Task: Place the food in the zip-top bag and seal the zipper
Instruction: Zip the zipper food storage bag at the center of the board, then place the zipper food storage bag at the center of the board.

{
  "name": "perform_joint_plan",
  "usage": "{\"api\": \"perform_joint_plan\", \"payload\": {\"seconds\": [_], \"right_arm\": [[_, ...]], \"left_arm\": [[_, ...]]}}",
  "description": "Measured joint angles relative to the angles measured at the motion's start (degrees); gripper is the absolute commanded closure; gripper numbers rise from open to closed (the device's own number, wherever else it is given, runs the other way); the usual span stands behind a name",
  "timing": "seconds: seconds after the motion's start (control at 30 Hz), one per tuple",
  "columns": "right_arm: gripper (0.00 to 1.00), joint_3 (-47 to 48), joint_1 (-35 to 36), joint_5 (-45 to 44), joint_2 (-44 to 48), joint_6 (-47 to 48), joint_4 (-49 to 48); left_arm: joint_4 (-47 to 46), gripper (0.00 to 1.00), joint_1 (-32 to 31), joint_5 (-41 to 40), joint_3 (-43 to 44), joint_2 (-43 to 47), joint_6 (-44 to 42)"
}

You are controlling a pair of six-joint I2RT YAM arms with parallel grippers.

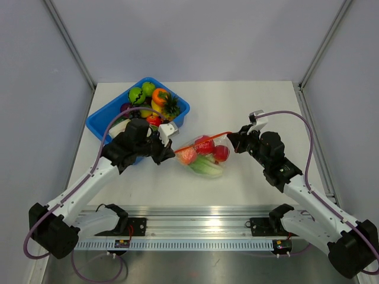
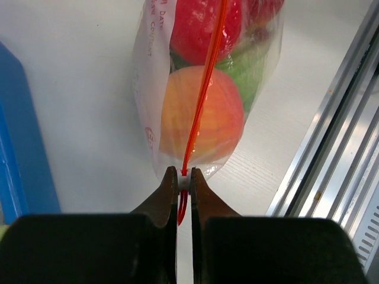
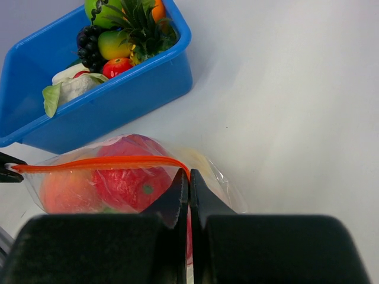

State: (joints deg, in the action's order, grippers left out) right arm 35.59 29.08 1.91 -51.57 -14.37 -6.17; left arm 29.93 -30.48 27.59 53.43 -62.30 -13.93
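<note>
My left gripper should keep pulling until the white slider tab reaches the tail's end (image 2: 181, 220), as the zipper (image 2: 204, 89) runs tight to the tab with a short tail beyond.
The clear zip-top bag (image 1: 204, 158) lies in the middle of the table. Inside it is food: two red pieces (image 1: 205, 144), an orange one (image 1: 187, 155) and a green one (image 1: 208, 167). The red-orange zipper (image 1: 201, 141) is stretched taut between both grippers. My left gripper (image 1: 172, 152) (image 2: 184, 174) is shut on the zipper's white slider tab (image 2: 184, 180) at the left end of the bag (image 2: 147, 112). My right gripper (image 1: 233, 139) (image 3: 189, 174) is shut on the right end of the zipper (image 3: 100, 163), at the corner of the bag (image 3: 222, 180).
A blue bin (image 1: 183, 110) (image 3: 118, 100) with more toy fruit and vegetables (image 1: 151, 98) stands at the back left, just behind the left arm. An aluminium rail (image 1: 201, 216) (image 2: 331, 154) runs along the near table edge. Frame posts stand at the back corners.
</note>
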Motion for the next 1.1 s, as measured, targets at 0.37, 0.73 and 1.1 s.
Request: {"api": "perform_joint_plan", "payload": {"seconds": [0.37,0.73,1.1], "right_arm": [[1.00,0.00,0.00,-0.76,0.00,-0.28,0.00],[1.00,0.00,0.00,-0.79,0.07,-0.83,0.00],[1.00,1.75,-0.98,-10.82,1.27,2.82,2.64]], "left_arm": [[-0.02,0.99,1.33,-2.23,-3.45,3.41,6.08],[-0.50,1.00,1.49,-2.43,-4.39,4.70,9.11],[0.04,1.00,1.81,3.28,13.09,-12.07,14.45]]}}
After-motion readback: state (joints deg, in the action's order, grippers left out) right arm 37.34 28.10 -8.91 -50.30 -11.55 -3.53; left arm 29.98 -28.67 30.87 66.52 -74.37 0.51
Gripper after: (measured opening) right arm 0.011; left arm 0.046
